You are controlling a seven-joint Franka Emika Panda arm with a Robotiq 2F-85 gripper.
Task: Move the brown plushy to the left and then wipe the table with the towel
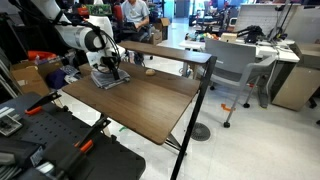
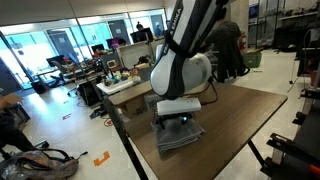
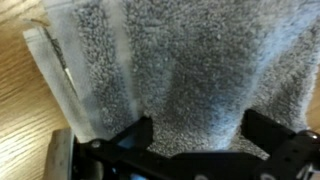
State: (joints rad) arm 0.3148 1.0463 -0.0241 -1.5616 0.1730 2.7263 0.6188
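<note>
The gray towel [image 2: 180, 133] is under my gripper and near one end of the table, so my gripper should sweep the towel back over the open wood [image 2: 240, 112] toward the other end.
The gray towel [image 1: 108, 80] lies rumpled on the dark wood-grain table [image 1: 150, 105], near its far corner. It also shows in an exterior view [image 2: 180, 137] and fills the wrist view [image 3: 170, 70]. My gripper [image 1: 113, 72] points straight down onto the towel. Its fingers [image 3: 195, 135] are spread wide, with towel fabric between them. It also shows in an exterior view [image 2: 178, 120]. A small brownish lump [image 1: 138, 59] that may be the brown plushy sits just beyond the gripper, too small to tell for sure.
A raised wooden shelf [image 1: 170, 52] runs along the table's far side. A gray office chair [image 1: 235, 65] and white desks [image 1: 270, 50] stand beyond it. Black equipment [image 1: 50, 140] sits by the near edge. The table edge [image 2: 125, 135] is close to the towel.
</note>
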